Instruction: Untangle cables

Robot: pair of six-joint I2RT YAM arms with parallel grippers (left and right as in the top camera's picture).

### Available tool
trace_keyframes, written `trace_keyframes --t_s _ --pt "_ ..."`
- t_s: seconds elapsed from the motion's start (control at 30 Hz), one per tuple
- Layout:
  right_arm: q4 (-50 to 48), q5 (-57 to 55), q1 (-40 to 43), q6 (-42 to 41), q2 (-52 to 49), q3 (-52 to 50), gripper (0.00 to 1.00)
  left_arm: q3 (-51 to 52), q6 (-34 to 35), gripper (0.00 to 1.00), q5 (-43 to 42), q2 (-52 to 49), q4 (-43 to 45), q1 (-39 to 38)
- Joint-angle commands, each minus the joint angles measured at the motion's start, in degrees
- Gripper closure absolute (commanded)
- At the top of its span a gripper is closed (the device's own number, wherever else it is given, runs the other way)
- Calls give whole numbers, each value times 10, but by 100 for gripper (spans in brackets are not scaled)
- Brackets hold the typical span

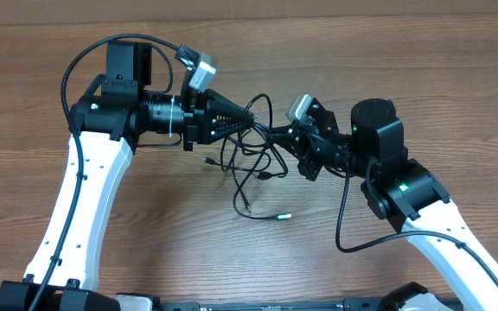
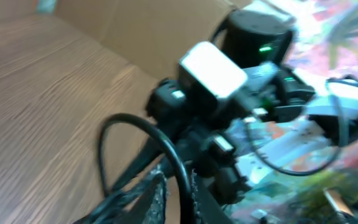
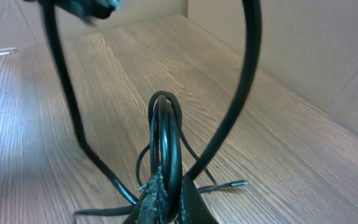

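Observation:
My left gripper should open, and my right gripper should put the tangle down and take hold of its bunched loops, because both grippers pinch the cables close together.
A tangle of thin black cables hangs and lies at the middle of the table between my two grippers, with a silver-tipped plug end on the wood. My left gripper is shut on a strand of the cables from the left. My right gripper is shut on looped strands of the cables from the right. The two grippers are close together, tips almost facing. In the right wrist view another plug end lies on the table beyond the loops.
The wooden table extends all around. A cardboard wall stands along the table's far edge. The right arm's body fills the left wrist view just beyond the fingers.

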State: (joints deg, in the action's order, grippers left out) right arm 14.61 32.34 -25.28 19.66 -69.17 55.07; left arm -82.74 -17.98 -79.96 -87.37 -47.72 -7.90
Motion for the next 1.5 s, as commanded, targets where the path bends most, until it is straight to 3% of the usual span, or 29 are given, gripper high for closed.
trace_keyframes --t_s 0.0,0.17,0.4,0.67,0.8,1.03,1.07,1.3,1.47 --pt "-3 26 -1 -16 12 8 96 1 46 83 102 8 0 -4" --pt "-3 49 -1 -17 45 8 96 1 82 81 191 8 -1 -4" --pt "-4 49 -1 -34 107 8 96 1 85 75 248 8 -7 -4" --pt "5 46 -1 -38 161 8 96 1 91 74 257 8 -11 -4" --pt "59 -12 -1 -38 150 8 95 1 90 75 257 8 -16 -4" --pt "173 -75 -1 -38 105 8 46 1 90 75 276 7 -16 -4" --pt "188 -75 -1 -38 100 8 42 1 90 75 281 7 -17 -4" --pt "286 -107 -1 -140 98 8 37 1 90 68 328 4 -31 -4" --pt "381 -137 -1 -260 107 8 36 1 90 53 356 4 -43 -4"
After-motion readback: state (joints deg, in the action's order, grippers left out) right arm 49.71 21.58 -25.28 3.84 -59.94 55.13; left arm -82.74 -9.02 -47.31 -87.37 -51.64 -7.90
